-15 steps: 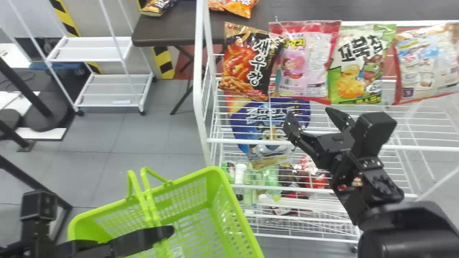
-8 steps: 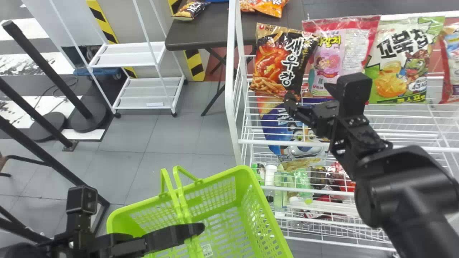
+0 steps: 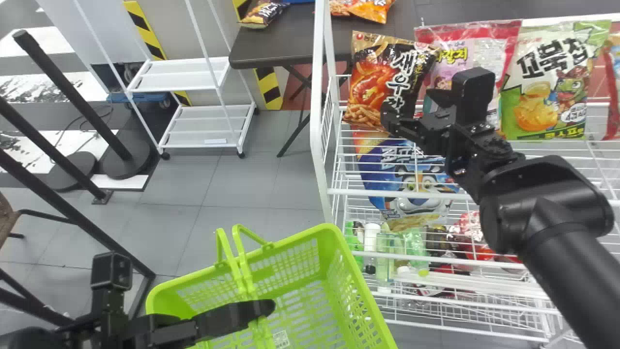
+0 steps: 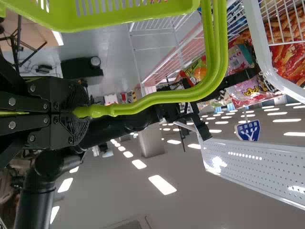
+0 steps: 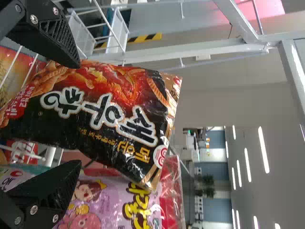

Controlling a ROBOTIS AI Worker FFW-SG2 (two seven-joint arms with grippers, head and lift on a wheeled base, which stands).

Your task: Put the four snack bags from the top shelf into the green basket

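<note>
I expect the black-and-orange bag to come away alone when I lift it, because the black-and-orange bag's edge (image 3: pixel 386 79) lies (image 3: pixel 428 63) in front of the pink bag.
My right gripper (image 3: pixel 409 103) is open in front of the black-and-orange bag (image 3: pixel 370 80), leftmost on the top shelf. In the right wrist view the black-and-orange bag (image 5: pixel 102 107) lies beyond the open right gripper (image 5: pixel 77 114), its fingers on either side of it; contact cannot be told. To its right stand the pink bag (image 3: pixel 508 51), the green bag (image 3: pixel 537 104) and, at the view's edge, a red-edged bag (image 3: pixel 613 92). The left gripper (image 3: pixel 264 310) is at the green basket (image 3: pixel 361 286); in the left wrist view the left gripper (image 4: pixel 78 112) is shut on the basket handle (image 4: pixel 157 98).
The white shelf's post (image 3: pixel 317 116) stands just left of the bags, and its front rail (image 3: pixel 358 192) runs below them. A blue bag (image 3: pixel 402 179) and several bottles (image 3: pixel 382 242) are lower down. Behind stands a dark table (image 3: pixel 286 46) with more snacks.
The head view has swung left, so shelf and basket appear farther right. Relative to the shelf, my right gripper has moved left and forward, from in front of the pink bag to the black-and-orange one.
</note>
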